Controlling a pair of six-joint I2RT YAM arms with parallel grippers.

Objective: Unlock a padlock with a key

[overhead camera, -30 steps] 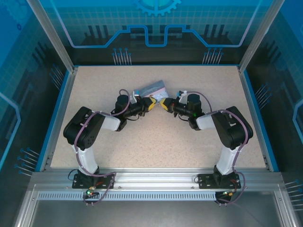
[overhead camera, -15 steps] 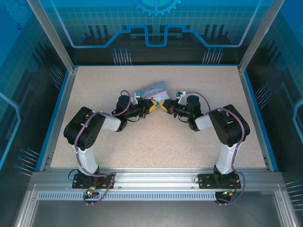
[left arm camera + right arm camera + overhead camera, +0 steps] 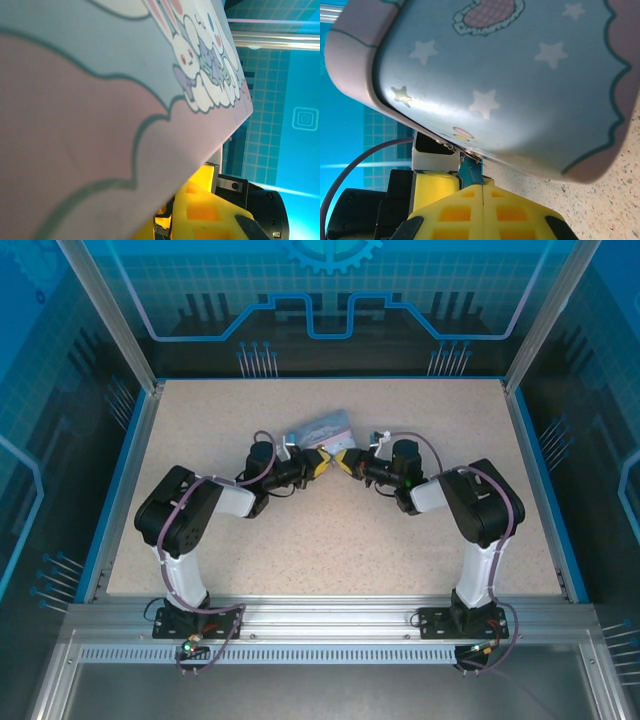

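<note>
The robot's right gripper is rolled onto its side at the padlock's end (image 3: 471,173), so it needs to open, move away, roll back and pick up the key from above.
The pale cartoon-printed tin (image 3: 322,426) lies at mid-table, and both grippers meet at its near edge. My right gripper (image 3: 341,460) (image 3: 484,187) is shut at the key end of the small teal padlock, whose body my left gripper holds (image 3: 470,174). Its thin wire shackle reaches the tin's (image 3: 520,75) rim. My left gripper (image 3: 324,462) faces my right gripper, tip to tip. In the left wrist view the tin (image 3: 100,100) hides most of the jaws. One yellow finger (image 3: 215,215) shows, with a dark sliver beside it. I cannot make out the key.
The speckled table (image 3: 330,530) has a raised blue rim, with metal posts and blue walls around it. The left gripper's yellow finger (image 3: 435,182) sits against the padlock. Both arms bend inward from their bases at the near edge.
My right gripper has slid left, closing the gap to the left gripper and the tin's edge. The left arm and the tin have hardly moved.
</note>
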